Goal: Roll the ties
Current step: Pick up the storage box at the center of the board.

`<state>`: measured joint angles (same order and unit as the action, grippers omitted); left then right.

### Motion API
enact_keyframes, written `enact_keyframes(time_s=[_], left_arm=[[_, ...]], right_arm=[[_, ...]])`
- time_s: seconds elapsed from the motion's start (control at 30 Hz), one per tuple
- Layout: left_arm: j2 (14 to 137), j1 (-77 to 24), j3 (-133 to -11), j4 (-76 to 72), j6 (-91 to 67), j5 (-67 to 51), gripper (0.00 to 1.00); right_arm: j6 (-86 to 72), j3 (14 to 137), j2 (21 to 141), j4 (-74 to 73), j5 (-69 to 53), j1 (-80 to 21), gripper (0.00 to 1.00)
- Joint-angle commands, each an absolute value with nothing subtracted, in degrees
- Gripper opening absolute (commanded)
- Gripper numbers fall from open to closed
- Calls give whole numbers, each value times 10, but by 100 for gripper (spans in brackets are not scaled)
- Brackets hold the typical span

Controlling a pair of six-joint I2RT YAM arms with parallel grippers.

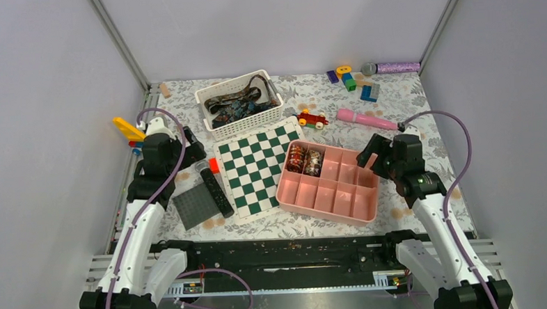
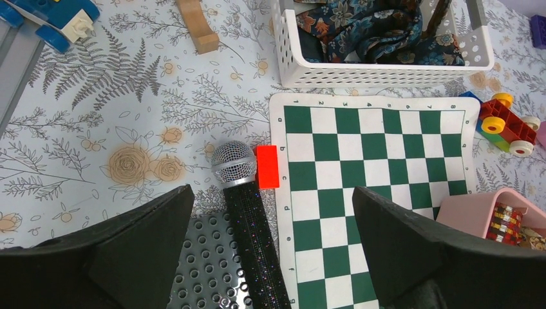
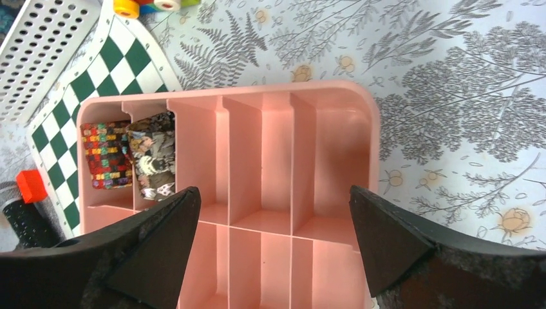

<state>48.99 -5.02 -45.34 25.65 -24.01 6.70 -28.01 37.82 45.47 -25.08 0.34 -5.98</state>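
Note:
The green chessboard mat runs beneath the pink tray's edge. The mat's hidden corner will come into view when I move the tray away.
Several loose ties, dark blue and rust floral, lie heaped in a white perforated basket at the back. Two rolled ties sit side by side in the far-left compartments of a pink divided tray: a red multicoloured coil and a brown-grey coil. My left gripper hangs open over a black microphone, holding nothing. Over the tray's right side my right gripper is open too, and empty.
A green chessboard mat lies between basket and tray. Beside it are a black glitter microphone, a red block and a grey studded plate. Toy blocks, a toy car and pink and purple microphones are at the back.

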Motion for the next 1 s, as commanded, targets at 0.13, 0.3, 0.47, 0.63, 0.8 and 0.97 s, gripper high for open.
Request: enact_keyframes(time_s=[0.13,0.3,0.47,0.63,0.8,0.97], left_arm=[[508,-34,-477,238,-252,52,99],[502,-32,-473,239,-251,53,99],[503,-29,-473,238,-253,48,99],[503,-26,-473,238,-254,44,99],[504,-23,-473,238,-256,39,99],[510,-17,-474,236,-257,26,99]], right_arm=[[-300,425,524,-277,-3,-155,92],[-327,423,571,-270,-4,-191,85],[-330,421,625,-261,-5,-208,81],[-327,429,691,-242,23,-208,72],[-325,438,747,-242,28,-209,59],[-326,442,780,-240,30,-211,54]])
